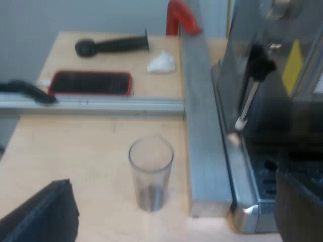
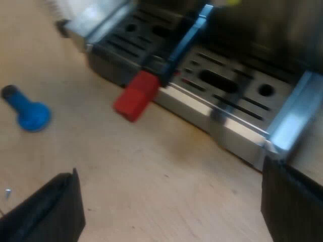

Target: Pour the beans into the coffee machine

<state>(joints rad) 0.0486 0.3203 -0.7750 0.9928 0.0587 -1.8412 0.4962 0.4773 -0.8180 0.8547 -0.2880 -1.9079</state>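
The glass (image 1: 151, 171) should come back empty when I pour it into the coffee machine, because only a little dark fill (image 1: 151, 197) shows below its clear sides.
A clear measuring glass (image 1: 150, 171) stands upright on the wooden table with a little dark fill at its bottom, beside a metal bar (image 1: 202, 131) that runs along the espresso machine (image 1: 272, 131). My left gripper (image 1: 171, 224) is open above the table, and the glass stands just beyond the gap between its fingers. My right gripper (image 2: 169, 217) is open over bare wood before the machine's drip tray (image 2: 227, 85). The holder's dark handle with its red end (image 2: 135, 97) sticks out over that tray. A blue tamper (image 2: 28, 112) lies on the table nearby.
Beyond the glass a second metal rail (image 1: 101, 105) crosses the table. Behind it lie a flat black object with a red rim (image 1: 91, 83), a black handled tool (image 1: 111, 46) and a white crumpled wad (image 1: 161, 63). The machine's steam wand (image 1: 250, 96) hangs at its side.
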